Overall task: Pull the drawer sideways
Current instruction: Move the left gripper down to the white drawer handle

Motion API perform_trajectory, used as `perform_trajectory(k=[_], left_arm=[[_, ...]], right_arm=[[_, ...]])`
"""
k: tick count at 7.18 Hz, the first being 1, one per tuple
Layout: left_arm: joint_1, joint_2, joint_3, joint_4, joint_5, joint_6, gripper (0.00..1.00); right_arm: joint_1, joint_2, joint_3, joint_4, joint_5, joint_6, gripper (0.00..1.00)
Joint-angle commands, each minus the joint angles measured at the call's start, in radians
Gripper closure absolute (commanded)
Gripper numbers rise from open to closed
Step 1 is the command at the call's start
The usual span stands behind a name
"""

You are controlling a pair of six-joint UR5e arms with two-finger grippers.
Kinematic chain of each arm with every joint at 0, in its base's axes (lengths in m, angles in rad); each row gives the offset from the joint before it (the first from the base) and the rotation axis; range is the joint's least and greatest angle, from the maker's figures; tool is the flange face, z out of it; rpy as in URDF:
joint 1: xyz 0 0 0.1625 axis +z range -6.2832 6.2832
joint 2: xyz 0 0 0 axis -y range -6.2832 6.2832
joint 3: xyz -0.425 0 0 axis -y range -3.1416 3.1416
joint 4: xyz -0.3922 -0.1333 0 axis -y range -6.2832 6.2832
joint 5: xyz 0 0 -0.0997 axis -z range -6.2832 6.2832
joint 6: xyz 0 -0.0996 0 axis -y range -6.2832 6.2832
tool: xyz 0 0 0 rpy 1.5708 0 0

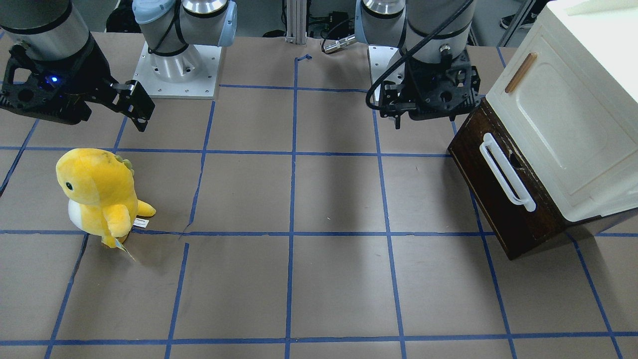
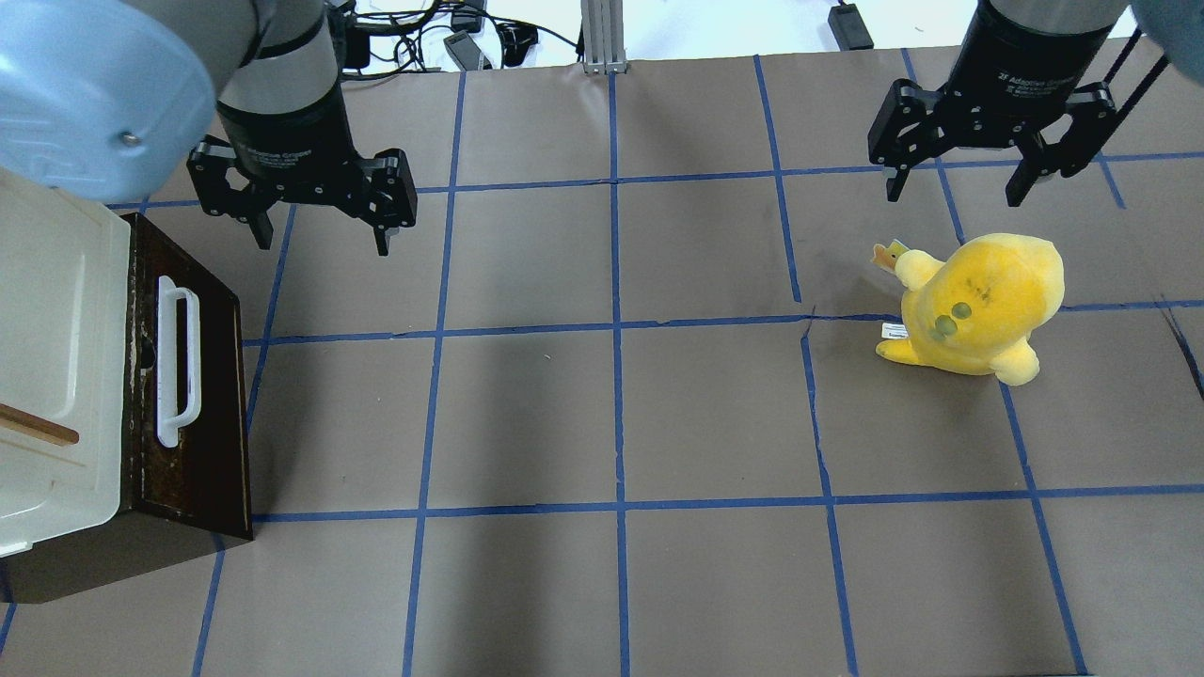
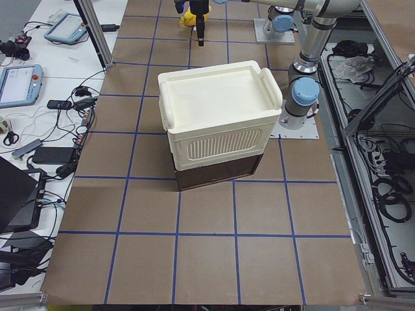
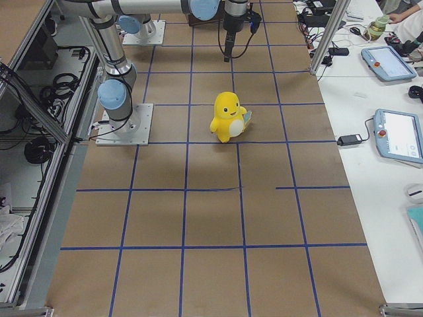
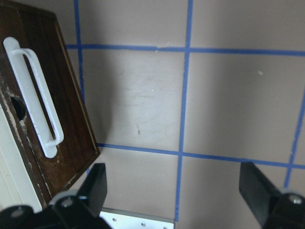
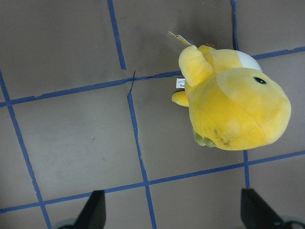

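I expect the drawer to slide straight out by itself when I pull, because a seam with a dark notch (image 1: 515,160) separates the drawer's front (image 1: 485,184) from the cabinet's rim.
The drawer (image 2: 209,395) has a dark brown wooden front and a long white bar handle (image 2: 177,362). It sits shut at the bottom of a cream cabinet (image 2: 56,357) at the table's left end. It also shows in the front view (image 1: 503,209) and the left wrist view (image 5: 62,100). My left gripper (image 2: 322,243) is open and empty. It hangs above the table just beyond the drawer's far corner, clear of the handle (image 5: 35,95). My right gripper (image 2: 952,193) is open and empty, far off over the table's right side.
A yellow plush dinosaur (image 2: 978,306) stands on the right side of the table, just below my right gripper; it also shows in the right wrist view (image 6: 233,105). The cabinet door (image 1: 563,119) has a small wooden handle (image 1: 521,72). Blue tape lines grid the brown table.
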Motion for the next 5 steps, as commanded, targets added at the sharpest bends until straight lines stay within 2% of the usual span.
perform_trajectory(k=[1,2,3,5], left_arm=[[-0.082,-0.078,-0.102,0.01,0.172,-0.1,0.0],[-0.088,-0.106,-0.176,0.01,0.301,-0.143,0.0],[-0.088,-0.134,-0.233,0.008,0.375,-0.203,0.0],[-0.082,-0.184,-0.284,-0.007,0.528,-0.298,0.0]], right_arm=[[0.0,0.0,0.0,0.002,0.0,0.0,0.0],[0.0,0.0,0.0,0.002,0.0,0.0,0.0],[0.0,0.0,0.0,0.0,0.0,0.0,0.0],[0.0,0.0,0.0,0.0,0.0,0.0,0.0]])
